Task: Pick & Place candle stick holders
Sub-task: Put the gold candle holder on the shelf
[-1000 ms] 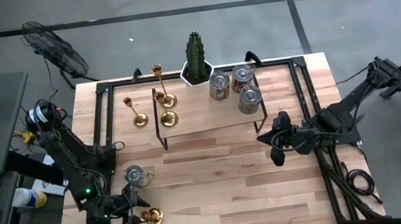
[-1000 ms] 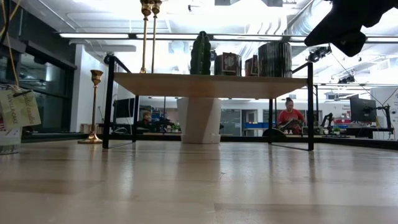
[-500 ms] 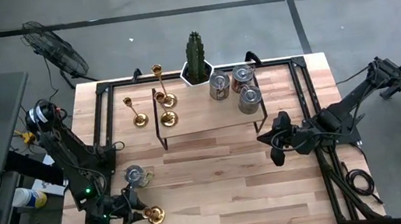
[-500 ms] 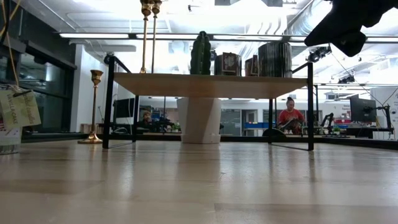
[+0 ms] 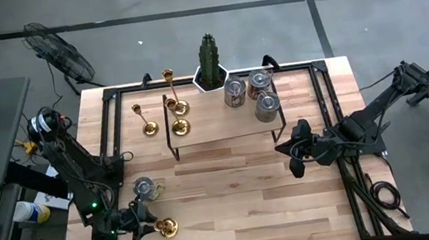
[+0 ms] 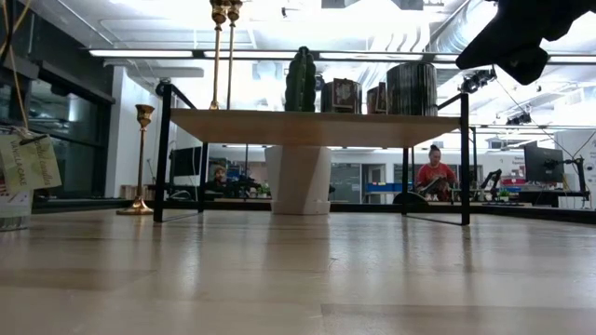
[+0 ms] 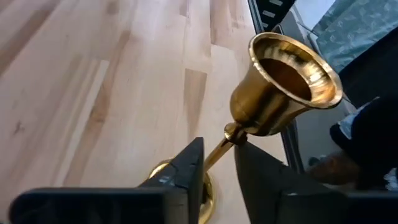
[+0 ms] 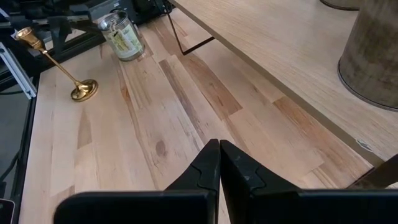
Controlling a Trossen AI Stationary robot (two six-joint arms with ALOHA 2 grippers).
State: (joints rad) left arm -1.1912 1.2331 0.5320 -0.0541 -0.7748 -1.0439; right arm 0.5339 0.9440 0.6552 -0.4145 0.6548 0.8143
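The candle stick holder's stem lies at a slant across the left gripper's fingers, so the robot should open them and grip the stem squarely below the holder's cup before lifting.
Near the table's near left corner, a gold candle stick holder has my left gripper shut on its thin stem. Another holder stands on its round base on the table, left of the black-framed wooden shelf. Two tall holders stand on the shelf's left end. My right gripper hovers shut with nothing in it, in front of the shelf's right end. My left gripper pinches the holder's stem between its two fingers, just below the flared cup. The fingers come from the table's left and lie across the stem. The holder leans, with its round base on the table.
A glass jar with a label stands just beyond my left gripper. On the shelf are three silver tins, and a cactus in a white pot stands behind it. Bare wood lies between the two arms.
The holder's base beside my left gripper has shifted slightly toward the table's far edge. Both arms have stayed in place.
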